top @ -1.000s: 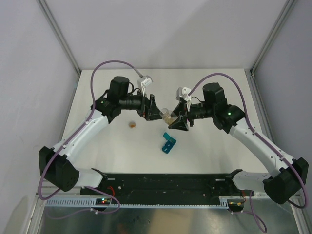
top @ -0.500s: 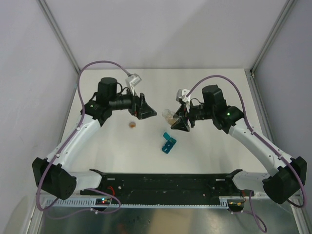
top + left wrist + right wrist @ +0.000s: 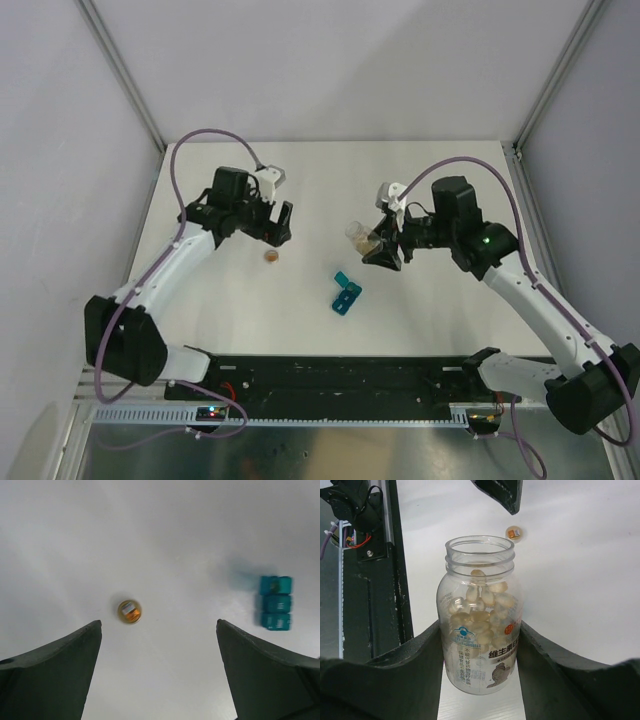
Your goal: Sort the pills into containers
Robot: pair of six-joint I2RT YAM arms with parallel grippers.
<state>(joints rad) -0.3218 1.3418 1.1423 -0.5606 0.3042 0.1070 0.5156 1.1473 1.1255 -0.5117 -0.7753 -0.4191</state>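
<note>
The orange-tan object (image 3: pixel 271 256) is clear of the teal containers and ahead of the left gripper's open fingers, so the robot should keep moving the fingers down until they are on either side of its rim (image 3: pixel 129 611).
My right gripper (image 3: pixel 378 247) is shut on a clear, uncapped bottle (image 3: pixel 359 234) and holds it above the table. In the right wrist view the bottle (image 3: pixel 479 630) sits between my fingers (image 3: pixel 410 675), part full of pale yellow pills (image 3: pixel 482 607). The teal three-compartment containers (image 3: pixel 345 293) lie on the table in front of and below the bottle, one lid raised; they also show in the left wrist view (image 3: pixel 275 602). My left gripper (image 3: pixel 280 225) is open and empty, hovering just behind a small round orange-tan object (image 3: pixel 271 256), which also shows between and ahead of its fingers (image 3: pixel 129 611).
The white table (image 3: pixel 430 320) is bordered by a black rail (image 3: pixel 340 375) at the near edge and grey walls around. The orange-tan object also shows in the right wrist view (image 3: pixel 514 533), with the left gripper's finger (image 3: pixel 500 492) above it.
My left gripper has drawn back to the left, away from the bottle, and now hangs over the orange-tan object. My right gripper has shifted a little to the right with the bottle.
</note>
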